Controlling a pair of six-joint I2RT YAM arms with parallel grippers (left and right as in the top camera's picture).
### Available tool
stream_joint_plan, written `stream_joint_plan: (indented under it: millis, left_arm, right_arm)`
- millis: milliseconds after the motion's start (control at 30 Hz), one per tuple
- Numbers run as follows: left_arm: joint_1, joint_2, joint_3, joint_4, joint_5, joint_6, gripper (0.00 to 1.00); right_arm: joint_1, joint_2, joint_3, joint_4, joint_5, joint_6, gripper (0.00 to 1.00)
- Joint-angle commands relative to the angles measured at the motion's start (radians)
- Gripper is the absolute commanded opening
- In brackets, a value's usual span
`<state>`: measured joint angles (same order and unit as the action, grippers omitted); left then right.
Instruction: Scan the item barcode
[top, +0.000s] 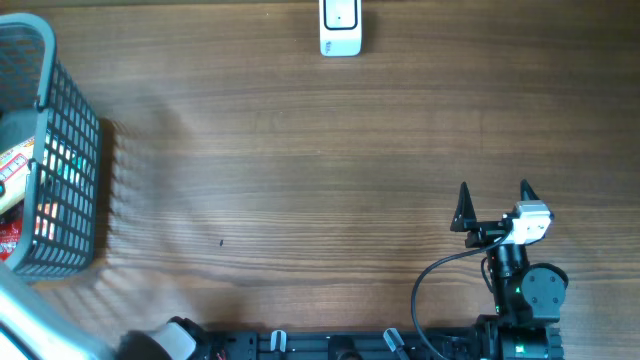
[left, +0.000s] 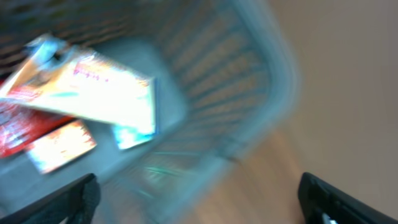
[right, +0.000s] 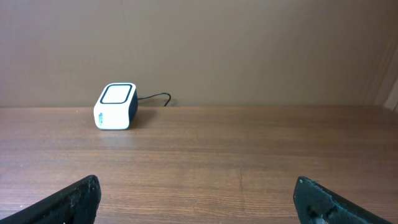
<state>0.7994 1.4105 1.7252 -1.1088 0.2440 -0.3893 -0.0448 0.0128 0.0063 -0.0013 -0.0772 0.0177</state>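
I carry on moving my left gripper into the open basket (top: 18, 126) and close it on the white-and-yellow packet (top: 14, 168), because that packet lies uncovered on top of the red ones.
Several items lie in a grey mesh basket (top: 68, 150) at the table's left edge: a white-and-yellow packet (left: 93, 93) on top of red ones (left: 18, 134). The left wrist view is blurred by motion. My left gripper (left: 199, 200) hovers over the basket's near wall (left: 249, 93), open, with nothing between its fingers. The white barcode scanner (top: 340, 28) stands at the far middle edge of the table and also shows in the right wrist view (right: 115, 106). My right gripper (top: 493, 205) rests open and empty at the near right, pointing toward the scanner side.
The scanner's black cable (right: 154, 97) trails behind it toward the wall. A blurred grey link of the left arm (top: 35, 322) crosses the near left corner. Bare wooden tabletop (top: 300, 180) stretches between the basket, the scanner and the right arm.
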Motion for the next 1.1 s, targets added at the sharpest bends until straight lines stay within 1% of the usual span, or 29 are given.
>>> stream_joint_plan:
  millis: [0, 67, 100, 133, 267, 400, 633, 833, 1000, 1067]
  left_arm:
    - [-0.004, 0.193, -0.006, -0.021, -0.149, 0.006, 1.00]
    - [-0.004, 0.263, -0.006, -0.021, -0.171, -0.037, 1.00]
    - [-0.003, 0.322, -0.006, -0.021, -0.216, -0.124, 1.00]
    - [-0.003, 0.354, -0.006, -0.021, -0.241, -0.180, 1.00]
    - [-0.003, 0.473, -0.006, 0.037, -0.257, -0.341, 1.00]
    - [-0.003, 0.540, -0.007, 0.096, -0.257, -0.405, 1.00]
    - [-0.004, 0.661, -0.007, 0.147, -0.249, -0.410, 1.00]
    - [-0.004, 0.697, -0.007, 0.189, -0.241, -0.431, 1.00]
    - [-0.005, 0.721, -0.009, 0.259, -0.237, -0.430, 1.00]
    - [-0.006, 0.730, -0.025, 0.304, -0.203, -0.429, 1.00]
  right_arm:
    - [-0.005, -0.008, -0.001, 0.003, 0.010, 0.008, 1.00]
    - [-0.005, -0.008, -0.001, 0.003, 0.010, 0.008, 1.00]
    - [-0.005, -0.008, -0.001, 0.003, 0.010, 0.008, 1.00]
    - [-0.005, -0.008, -0.001, 0.003, 0.010, 0.008, 1.00]
    - [-0.005, -0.008, -0.001, 0.003, 0.010, 0.008, 1.00]
    - [-0.005, -0.008, -0.001, 0.003, 0.010, 0.008, 1.00]
    - [-0.005, -0.008, -0.001, 0.003, 0.010, 0.008, 1.00]
    - [-0.005, -0.008, -0.001, 0.003, 0.010, 0.008, 1.00]
    - [-0.005, -0.008, -0.001, 0.003, 0.010, 0.009, 1.00]
    - [-0.005, -0.008, -0.001, 0.003, 0.010, 0.009, 1.00]
